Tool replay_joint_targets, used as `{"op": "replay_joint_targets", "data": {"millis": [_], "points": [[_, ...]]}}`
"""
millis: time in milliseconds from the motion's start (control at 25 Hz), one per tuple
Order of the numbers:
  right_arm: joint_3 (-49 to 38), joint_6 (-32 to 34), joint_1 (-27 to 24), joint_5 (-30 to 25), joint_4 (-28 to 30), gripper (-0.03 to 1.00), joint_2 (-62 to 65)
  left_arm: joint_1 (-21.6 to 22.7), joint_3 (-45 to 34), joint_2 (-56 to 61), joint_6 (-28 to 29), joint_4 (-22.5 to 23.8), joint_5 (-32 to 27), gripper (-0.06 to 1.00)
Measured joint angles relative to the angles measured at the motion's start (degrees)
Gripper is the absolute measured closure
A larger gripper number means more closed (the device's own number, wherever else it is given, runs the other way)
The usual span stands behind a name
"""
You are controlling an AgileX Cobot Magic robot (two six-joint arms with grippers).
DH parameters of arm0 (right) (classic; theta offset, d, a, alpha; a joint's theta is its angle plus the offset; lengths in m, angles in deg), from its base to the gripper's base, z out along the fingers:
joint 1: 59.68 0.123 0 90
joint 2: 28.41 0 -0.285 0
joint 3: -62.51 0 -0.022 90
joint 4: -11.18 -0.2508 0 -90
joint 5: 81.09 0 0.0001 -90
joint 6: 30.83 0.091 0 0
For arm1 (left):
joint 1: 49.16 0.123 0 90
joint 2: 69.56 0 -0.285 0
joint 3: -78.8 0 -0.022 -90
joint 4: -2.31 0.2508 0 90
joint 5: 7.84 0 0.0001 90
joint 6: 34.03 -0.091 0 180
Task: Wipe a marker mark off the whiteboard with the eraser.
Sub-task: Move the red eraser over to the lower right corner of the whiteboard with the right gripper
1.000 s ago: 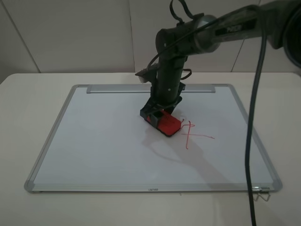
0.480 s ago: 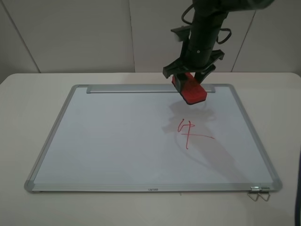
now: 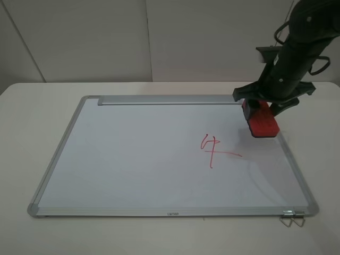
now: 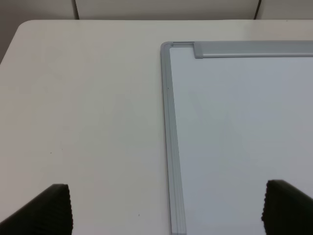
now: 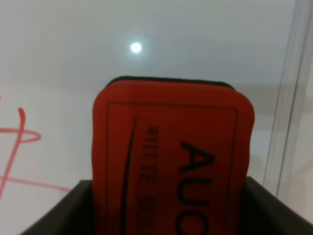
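Observation:
I should keep lowering my right gripper until the red eraser, lettering up, rests flat on the whiteboard near the wire clip, since that spot is clear.
The whiteboard lies flat on the table. My right gripper is shut on the red eraser and holds it just above the board's right side, near the frame. The right wrist view shows the eraser with dark lettering on top, between dark fingers. The only ink on the board is a red mark with a long horizontal tail, left of the eraser. The small character of stacked strokes is not visible. My left gripper is open over the board's left frame.
A metal tray strip runs along the board's far edge. A small wire clip sticks out at the near right corner. White table surrounds the board, with a wall behind.
My right gripper lifted the eraser from the board's middle and carried it back and then right. The spot it covered beside the tailed mark now shows white.

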Motion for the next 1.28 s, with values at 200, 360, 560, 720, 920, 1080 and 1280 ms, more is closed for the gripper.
{"op": "replay_joint_targets", "data": {"millis": [200, 360, 560, 720, 920, 1080, 1280], "points": [[-10.9, 2.7, -2.7, 5.3, 0.1, 0.47, 5.4, 0.0, 0.0, 0.0, 0.0, 0.0, 0.0, 0.17], [-17.1, 5.1, -2.9, 7.3, 1.8, 0.47, 6.2, 0.0, 0.0, 0.0, 0.0, 0.0, 0.0, 0.17], [-21.5, 6.3, -2.4, 9.4, 2.2, 0.47, 6.2, 0.0, 0.0, 0.0, 0.0, 0.0, 0.0, 0.17], [-24.0, 6.9, -1.0, 11.6, 2.4, 0.47, 6.5, 0.0, 0.0, 0.0, 0.0, 0.0, 0.0, 0.17], [-24.3, 8.0, -0.4, 13.0, 2.4, 0.47, 6.7, 0.0, 0.0, 0.0, 0.0, 0.0, 0.0, 0.17], [-24.3, 8.0, -0.4, 13.0, 2.4, 0.47, 6.8, 0.0, 0.0, 0.0, 0.0, 0.0, 0.0, 0.17], [-24.3, 8.1, -0.4, 13.0, 2.6, 0.47, 6.8, 0.0, 0.0, 0.0, 0.0, 0.0, 0.0, 0.17]]}}
